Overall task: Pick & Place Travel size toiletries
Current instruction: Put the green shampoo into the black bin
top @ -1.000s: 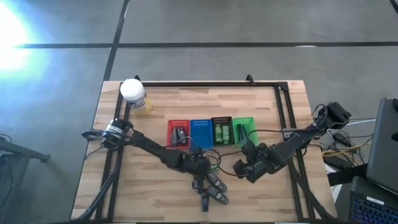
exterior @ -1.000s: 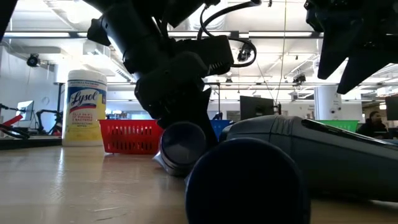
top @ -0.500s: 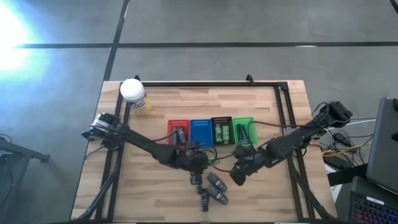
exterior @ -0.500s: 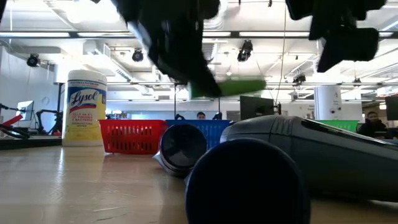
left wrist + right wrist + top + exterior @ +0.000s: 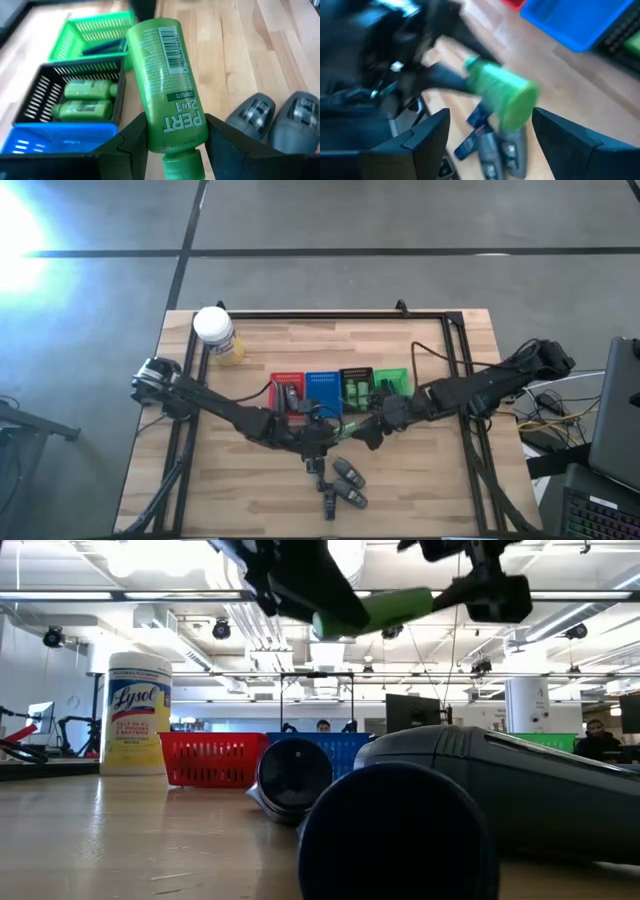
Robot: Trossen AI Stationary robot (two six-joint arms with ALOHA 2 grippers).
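Note:
Next, my right gripper takes the bottle's loose end (image 5: 420,603) and places the bottle, because my left gripper is holding the green bottle but the black tray (image 5: 357,388) is by my right gripper.
My left gripper (image 5: 172,131) is shut on a bright green bottle (image 5: 165,80), raised above the table's middle (image 5: 350,426). My right gripper (image 5: 490,114) is open; it is close to the bottle's free end (image 5: 410,602), with its fingers wide apart and touching nothing. Several dark grey oblong bottles (image 5: 340,485) lie on their sides on the wood near the front edge. Two more green bottles (image 5: 85,99) lie in the black tray (image 5: 356,390). My left gripper pinches the green bottle between its two fingers (image 5: 132,137) near the cap end (image 5: 175,142). The cap (image 5: 182,167) points back toward the wrist and the body sticks out past the fingertips. The bottle is lifted clear of the table, roughly level.
Red (image 5: 287,393), blue (image 5: 323,392), black and green (image 5: 392,385) slotted trays stand in a row just beyond the grippers. A white-lidded yellowish jar (image 5: 215,335) stands at the far left corner. A dark frame (image 5: 455,350) borders the table's far and right sides.
My left gripper has risen from the pile of dark bottles with the green bottle, lifting it clear and carrying it toward the trays. My right gripper has moved up and toward the table's left and far side, closing in on the bottle.

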